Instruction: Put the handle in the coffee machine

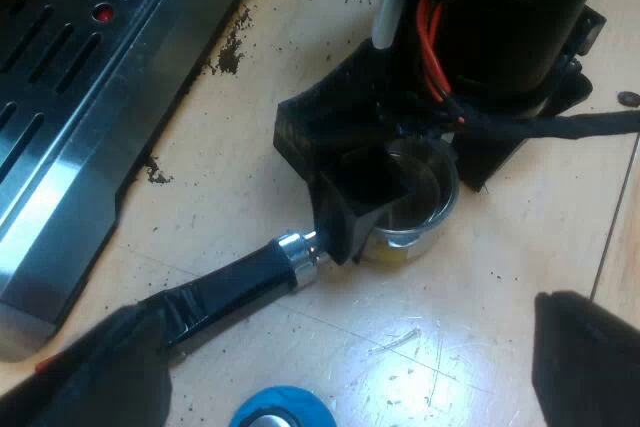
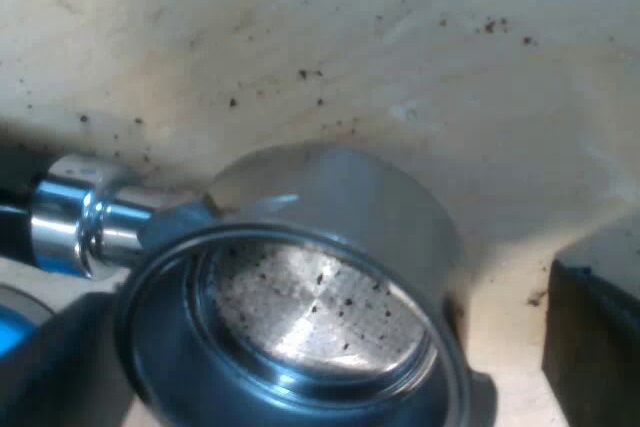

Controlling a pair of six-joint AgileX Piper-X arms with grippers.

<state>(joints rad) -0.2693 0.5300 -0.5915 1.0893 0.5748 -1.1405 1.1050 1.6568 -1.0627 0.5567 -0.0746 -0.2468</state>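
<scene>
The handle (image 1: 232, 294) should swing to the side and stay in the coffee machine when I turn it, because a small metal tab (image 1: 402, 238) sticks out from the basket's rim.
The metal holder lies on the pale table, its round basket (image 1: 425, 209) pointing away from me and its dark handle (image 1: 215, 292) running back toward one of my left fingers (image 1: 95, 377). A bit of red shows at that finger. My left gripper (image 1: 340, 377) hangs open above the table, fingers wide apart. My right gripper (image 1: 395, 197) stands over the basket with its black fingers on either side of it. In the right wrist view the basket (image 2: 300, 297) is close beneath, and my right gripper (image 2: 320, 357) is open, with a strip of table between the basket and one finger (image 2: 595, 337).
The espresso machine's slotted metal drip tray (image 1: 70, 117) lies beside the holder. A blue tamper (image 1: 285, 410) sits under my left gripper. Coffee grounds (image 1: 232, 52) are scattered on the table by the tray's edge.
</scene>
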